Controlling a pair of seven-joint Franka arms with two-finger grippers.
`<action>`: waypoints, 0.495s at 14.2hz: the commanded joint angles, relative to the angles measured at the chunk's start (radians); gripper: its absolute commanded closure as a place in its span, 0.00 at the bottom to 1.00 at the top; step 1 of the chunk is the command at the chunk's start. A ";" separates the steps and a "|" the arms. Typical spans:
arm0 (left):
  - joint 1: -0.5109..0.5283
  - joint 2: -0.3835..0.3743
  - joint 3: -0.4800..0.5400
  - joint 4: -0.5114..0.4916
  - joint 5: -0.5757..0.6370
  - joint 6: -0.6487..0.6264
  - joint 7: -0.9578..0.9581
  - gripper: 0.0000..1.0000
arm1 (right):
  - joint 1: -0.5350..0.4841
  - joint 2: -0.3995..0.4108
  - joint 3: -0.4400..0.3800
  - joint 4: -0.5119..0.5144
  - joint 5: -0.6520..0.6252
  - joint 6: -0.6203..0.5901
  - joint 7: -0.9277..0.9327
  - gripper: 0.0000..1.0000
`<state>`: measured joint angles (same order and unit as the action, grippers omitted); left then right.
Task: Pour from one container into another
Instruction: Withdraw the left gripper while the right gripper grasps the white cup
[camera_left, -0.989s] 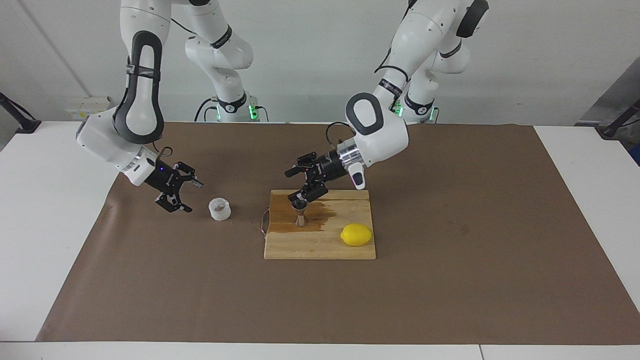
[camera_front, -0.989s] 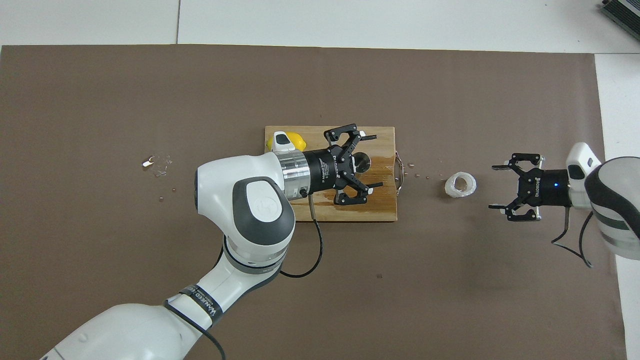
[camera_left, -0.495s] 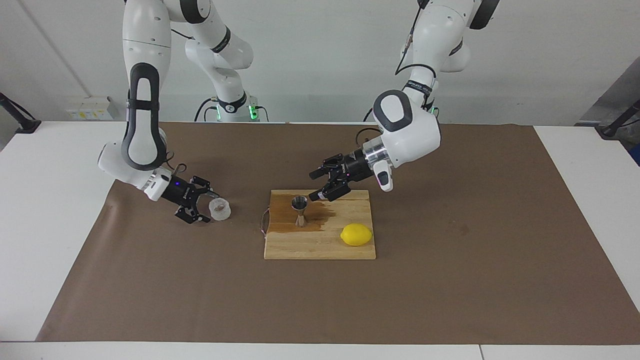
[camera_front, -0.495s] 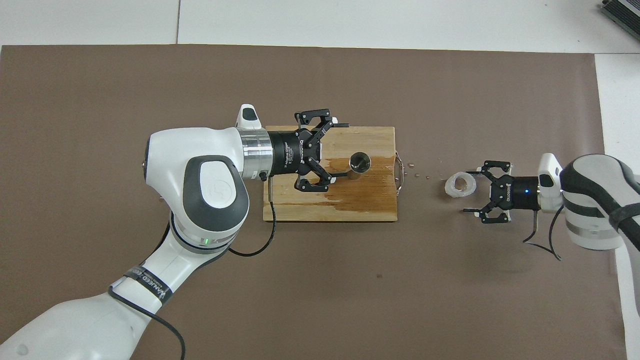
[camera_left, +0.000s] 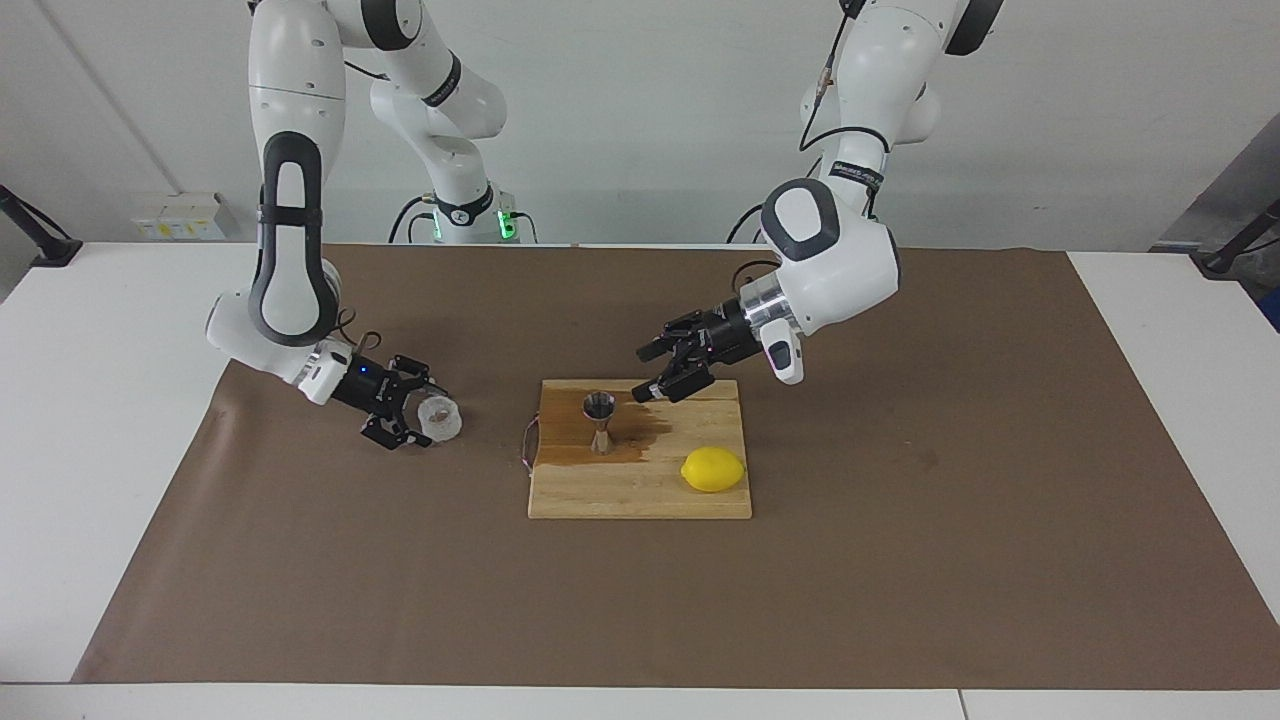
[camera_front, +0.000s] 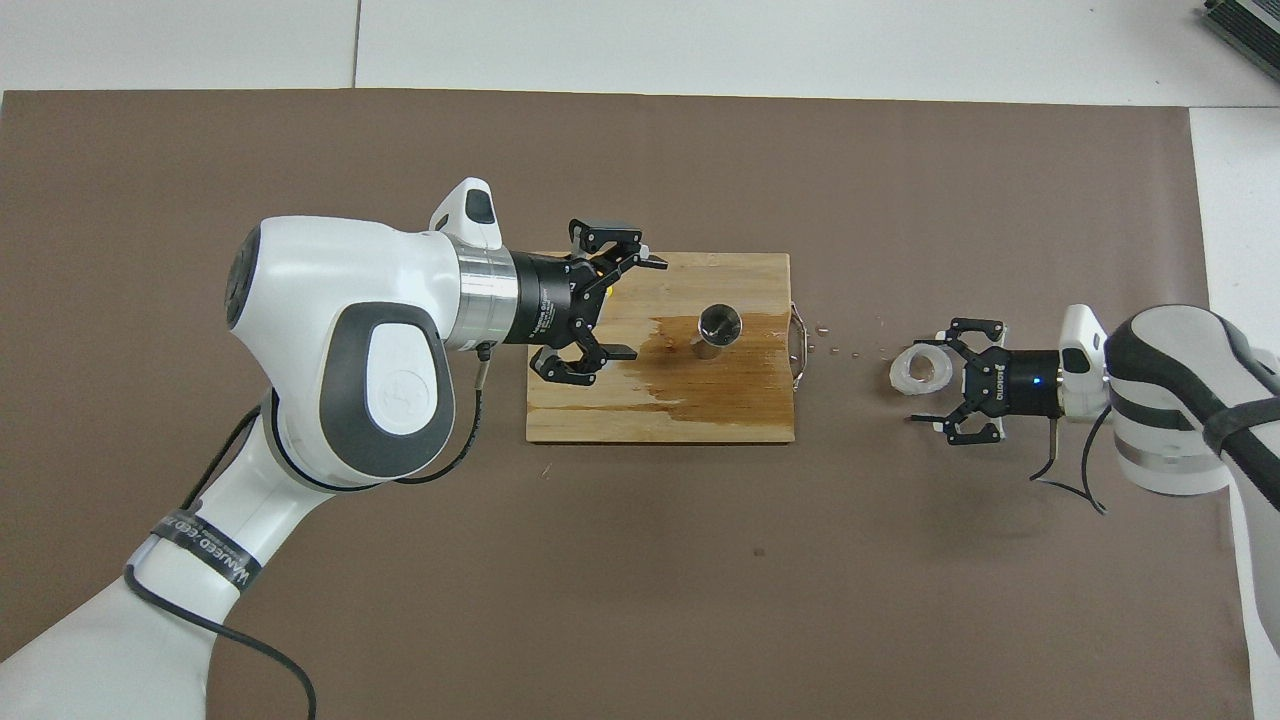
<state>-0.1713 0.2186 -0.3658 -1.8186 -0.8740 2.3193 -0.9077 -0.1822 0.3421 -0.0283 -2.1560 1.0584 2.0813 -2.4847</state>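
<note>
I should expect a hidden wet spot under the white plastic cup (camera_front: 921, 370) when I pick it up, because small drops (camera_front: 836, 350) are on the brown mat next to it.
The white plastic cup (camera_left: 445, 420) (camera_front: 915, 368) stands on the brown mat toward the right arm's end. My right gripper (camera_left: 424, 413) (camera_front: 928, 380) is low at the mat, open, its fingers reaching to either side of the cup. The steel jigger (camera_left: 598, 420) (camera_front: 718, 328) stands upright on the wooden board (camera_left: 640, 495) (camera_front: 740, 415). My left gripper (camera_left: 652, 376) (camera_front: 622, 305) is open and empty over the board's edge toward the left arm's end, apart from the jigger.
A lemon (camera_left: 713, 469) lies on the board farther from the robots than the left gripper. A wet patch (camera_front: 680, 370) darkens the board around the jigger. Small drops (camera_front: 840, 348) lie on the mat between board and cup.
My left gripper has let go of the jigger and drawn back toward its own end. My right gripper has dropped and moved in until its fingers flank the cup.
</note>
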 joint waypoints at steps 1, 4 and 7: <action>0.027 -0.051 0.001 -0.022 0.187 -0.075 -0.007 0.00 | 0.010 0.021 0.002 0.015 0.034 -0.007 -0.042 0.23; 0.026 -0.062 0.001 -0.004 0.409 -0.132 -0.010 0.00 | 0.015 0.021 0.002 0.015 0.035 -0.003 -0.042 0.61; 0.013 -0.077 -0.001 -0.004 0.617 -0.165 -0.005 0.00 | 0.018 -0.006 0.004 0.018 0.034 0.006 0.005 0.71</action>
<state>-0.1514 0.1710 -0.3705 -1.8137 -0.3671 2.1960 -0.9085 -0.1727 0.3401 -0.0284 -2.1517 1.0589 2.0674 -2.4857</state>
